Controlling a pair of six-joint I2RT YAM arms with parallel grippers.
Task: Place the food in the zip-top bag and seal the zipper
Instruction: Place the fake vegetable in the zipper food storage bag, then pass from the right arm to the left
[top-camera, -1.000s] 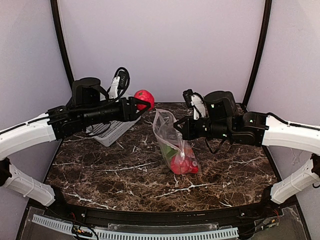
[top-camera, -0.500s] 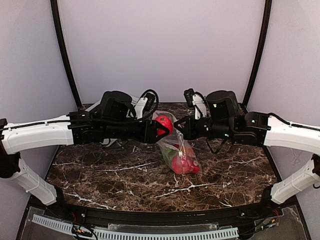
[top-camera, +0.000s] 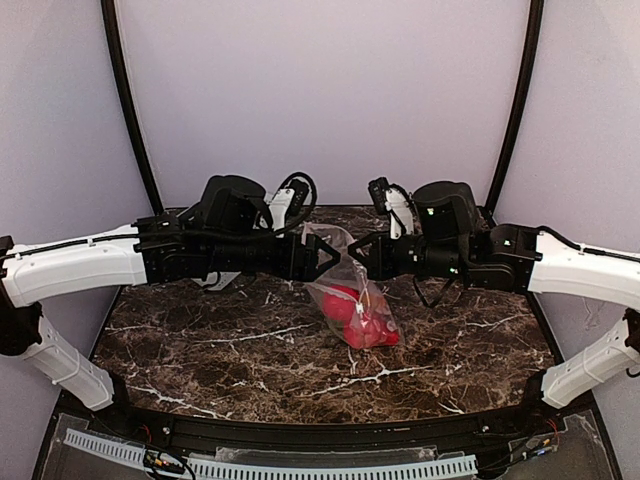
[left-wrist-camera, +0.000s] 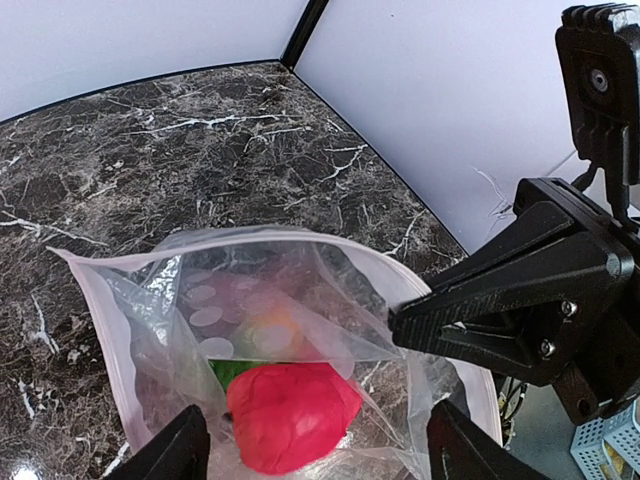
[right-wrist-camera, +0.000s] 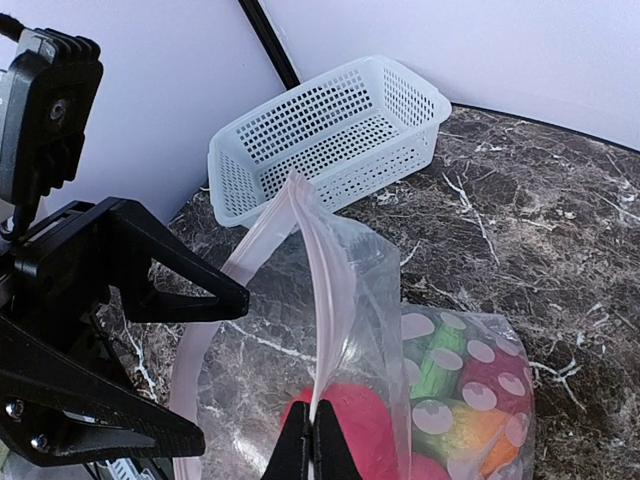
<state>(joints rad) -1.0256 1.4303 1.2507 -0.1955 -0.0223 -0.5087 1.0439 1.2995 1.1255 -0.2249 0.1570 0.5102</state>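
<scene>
My right gripper alone is holding the bag's opening (left-wrist-camera: 275, 292) up, so next my left gripper takes hold of the zipper's loose side (left-wrist-camera: 108, 355) before my right gripper takes the zipper's slider.
The zip-top bag (top-camera: 360, 290) stands mid-table with its mouth open. My right gripper (top-camera: 352, 249) is shut on its pinkish zipper strip (right-wrist-camera: 322, 300) and holds that edge up; it also shows in the right wrist view (right-wrist-camera: 315, 445). My left gripper (top-camera: 326, 257) is open and empty just above the bag's mouth. In the left wrist view (left-wrist-camera: 315, 455) a red round piece of food (left-wrist-camera: 290, 415) lies inside the bag between and below its fingers. More food lies in the bag: a green piece (right-wrist-camera: 437, 365), an orange one (right-wrist-camera: 470, 425) and red ones (top-camera: 368, 328). The slider tab is not in view.
A white lattice basket (right-wrist-camera: 330, 130) stands at the back left behind the left arm, apparently empty. The two grippers are very close together over the bag. Dark marble table (top-camera: 230, 350) with a raised black rim in front.
My left gripper carried the red piece from over the basket to the bag's mouth and opened. The red piece now lies inside the bag. My right gripper held still.
</scene>
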